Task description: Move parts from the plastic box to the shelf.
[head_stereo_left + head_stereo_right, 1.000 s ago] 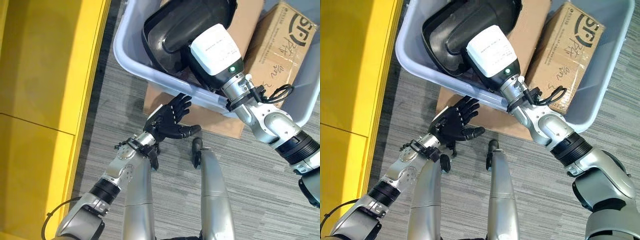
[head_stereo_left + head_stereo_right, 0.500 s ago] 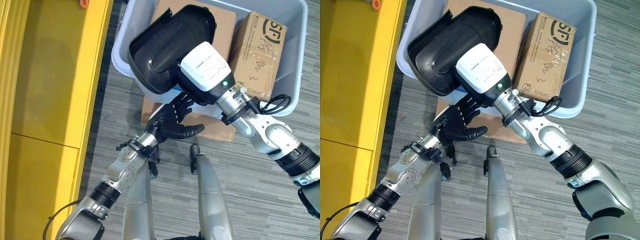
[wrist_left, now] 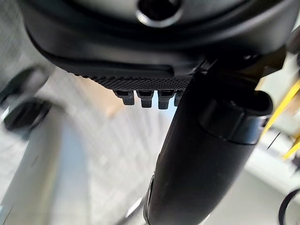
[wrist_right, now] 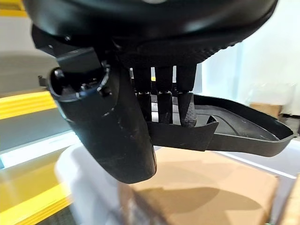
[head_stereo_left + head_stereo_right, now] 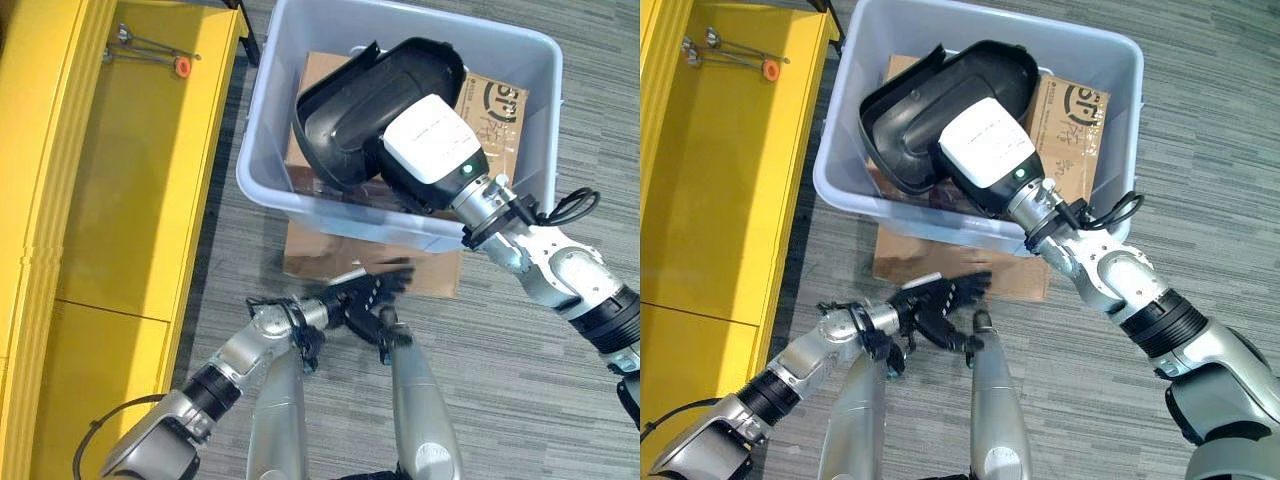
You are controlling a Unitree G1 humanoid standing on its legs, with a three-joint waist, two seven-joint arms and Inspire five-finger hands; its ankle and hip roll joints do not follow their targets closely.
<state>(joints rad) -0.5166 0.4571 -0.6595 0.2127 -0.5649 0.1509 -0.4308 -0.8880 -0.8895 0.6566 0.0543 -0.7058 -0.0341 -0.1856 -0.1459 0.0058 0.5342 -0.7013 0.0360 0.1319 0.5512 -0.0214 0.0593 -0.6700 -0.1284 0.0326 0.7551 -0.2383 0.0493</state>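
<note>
I can see brown cardboard [image 5: 495, 122] around the black plastic part [image 5: 375, 112], so I expect only cartons to be under it when I carry it away.
A large black moulded plastic part [image 5: 370, 105] stands tilted above the inside of the grey plastic box [image 5: 330, 212]. My right hand [image 4: 112, 136] is shut on it: its thumb and fingers pinch the thin edge of the part [image 4: 243, 133]. From above, the white wrist housing [image 5: 435, 150] covers that hand. My left hand [image 5: 365, 297] hovers low over the carpet in front of the box, fingers straight and open, holding nothing. The yellow shelf [image 5: 130, 180] runs along the left.
A brown carton [image 5: 497, 103] and flat cardboard lie inside the box. Another cardboard sheet [image 5: 330, 255] lies under the box on the grey carpet. A metal tool with an orange tip [image 5: 150, 52] rests on the shelf at the far end.
The camera has shifted, bringing more of the shelf and box into sight. My left hand has drawn back toward my legs and moved away from the box's front wall. The right hand keeps hold of the black part.
</note>
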